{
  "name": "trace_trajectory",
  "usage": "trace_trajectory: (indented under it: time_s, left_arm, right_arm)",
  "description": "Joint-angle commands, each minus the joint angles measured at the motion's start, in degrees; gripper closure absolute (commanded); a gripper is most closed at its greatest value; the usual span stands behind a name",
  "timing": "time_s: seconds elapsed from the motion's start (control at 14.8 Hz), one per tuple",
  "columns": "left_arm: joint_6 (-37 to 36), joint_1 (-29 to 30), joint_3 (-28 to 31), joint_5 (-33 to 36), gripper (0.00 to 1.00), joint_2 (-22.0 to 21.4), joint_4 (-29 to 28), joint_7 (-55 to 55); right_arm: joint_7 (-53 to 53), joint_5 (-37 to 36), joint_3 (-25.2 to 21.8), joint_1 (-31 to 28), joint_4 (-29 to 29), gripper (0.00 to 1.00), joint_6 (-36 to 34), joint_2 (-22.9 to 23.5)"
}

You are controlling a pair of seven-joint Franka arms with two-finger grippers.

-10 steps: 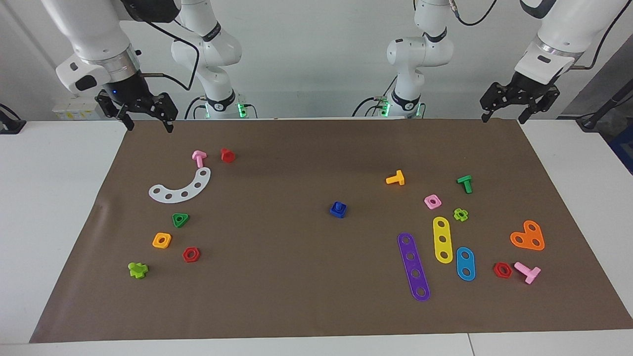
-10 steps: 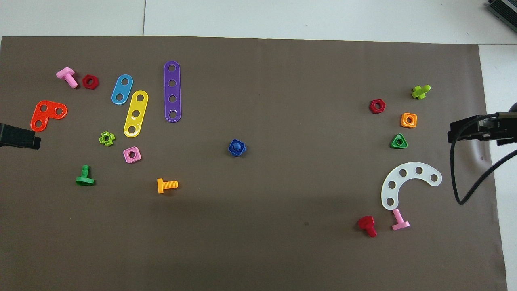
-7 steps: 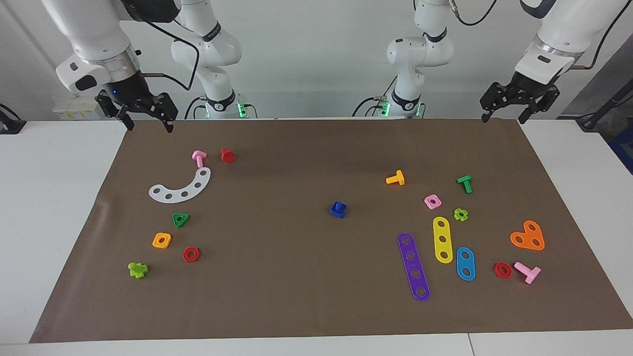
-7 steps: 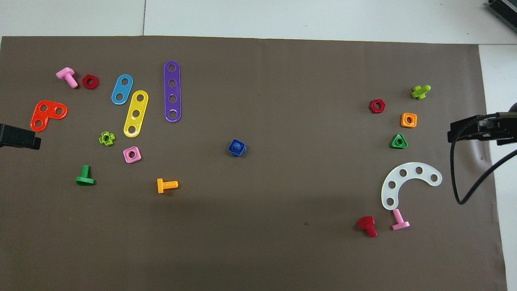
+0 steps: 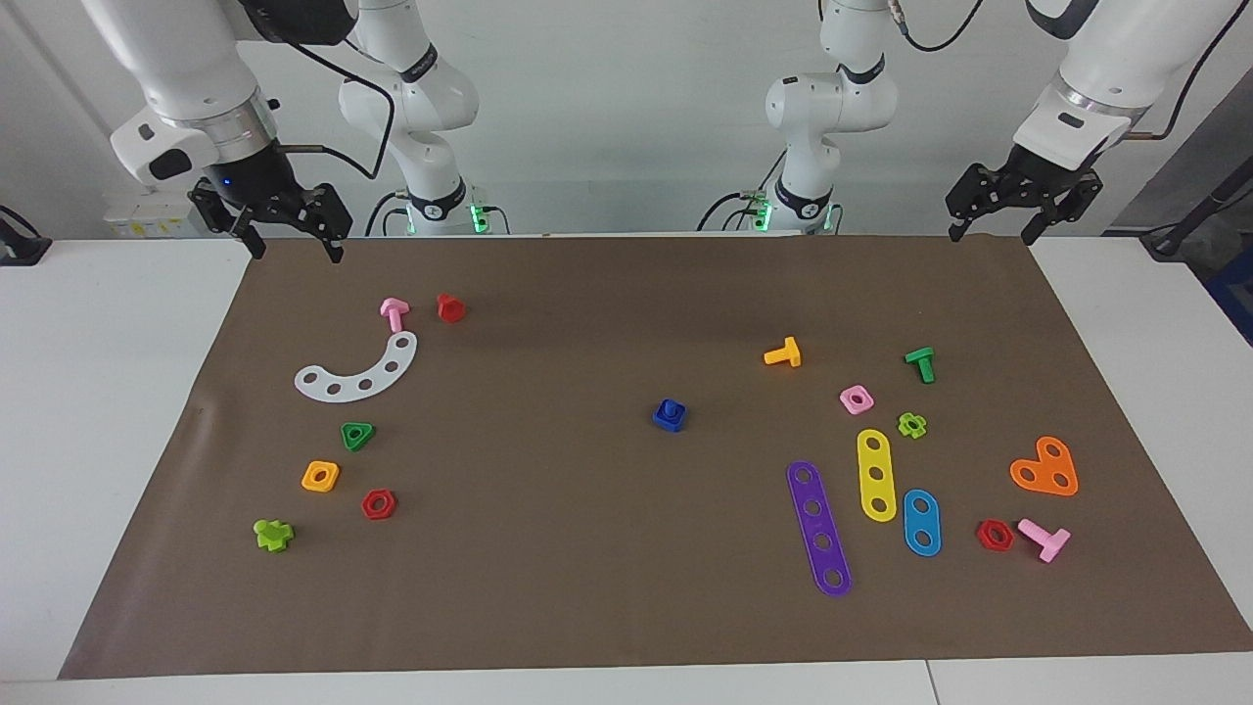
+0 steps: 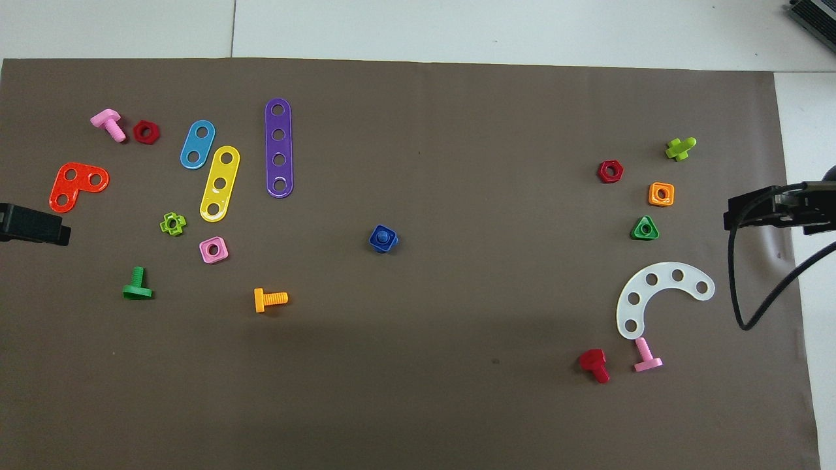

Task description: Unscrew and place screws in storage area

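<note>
I should expect a hidden triangular head, because the dark-blue screw's stem point(image 6: 382, 236) sticks up and a corner juts from under the blue square nut point(image 6: 396, 237).
The dark-blue screw point(image 5: 669, 414) stands stem up in a blue square nut at the middle of the brown mat; it also shows in the overhead view point(image 6: 383, 238). The storage area is the bare mat point(image 5: 294, 431) around the white curved strip point(image 5: 357, 372), green triangular nut point(image 5: 357, 435), orange square nut point(image 5: 320, 476) and red hexagonal nut point(image 5: 378, 504), toward the right arm's end. My right gripper point(image 5: 297, 253) hangs open and empty over the mat's corner by that arm's base. My left gripper point(image 5: 990, 235) hangs open and empty over the mat's corner at the left arm's end.
Toward the left arm's end lie purple point(image 5: 818, 527), yellow point(image 5: 876, 474) and blue point(image 5: 921, 522) strips, an orange plate point(image 5: 1045, 468), orange point(image 5: 783, 353), green point(image 5: 920, 363) and pink point(image 5: 1044, 538) bolts and small nuts. A pink bolt point(image 5: 394, 312) and red bolt point(image 5: 450, 307) lie by the white strip.
My left gripper has shifted slightly toward the table's middle. The right arm and all the parts on the mat have stayed put.
</note>
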Motion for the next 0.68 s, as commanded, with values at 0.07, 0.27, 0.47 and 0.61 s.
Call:
trace_trajectory:
  time_s: [0.07, 0.27, 0.47, 0.61]
  left_arm:
    - [1.6, -2.6, 0.5, -0.7, 0.02, -0.7, -1.3, -0.6]
    - [5.4, -3.4, -2.2, -0.8, 0.02, -0.1, -2.1, -4.8]
    - [9.5, -3.9, -4.4, -0.8, 0.02, 0.3, -3.9, -5.8]
    - [13.4, -4.8, -5.2, -0.8, 0.02, 0.9, -6.4, -8.0]
  right_arm:
    - [-1.2, 0.0, 0.5, -0.6, -0.7, 0.00, 0.3, -0.6]
    - [-1.2, 0.0, 0.5, -0.6, -0.6, 0.00, 0.3, -0.7]
    - [-1.2, 0.0, 0.5, -0.6, -0.7, 0.00, 0.3, -0.6]
    - [-1.2, 0.0, 0.5, -0.6, -0.7, 0.00, 0.3, -0.7]
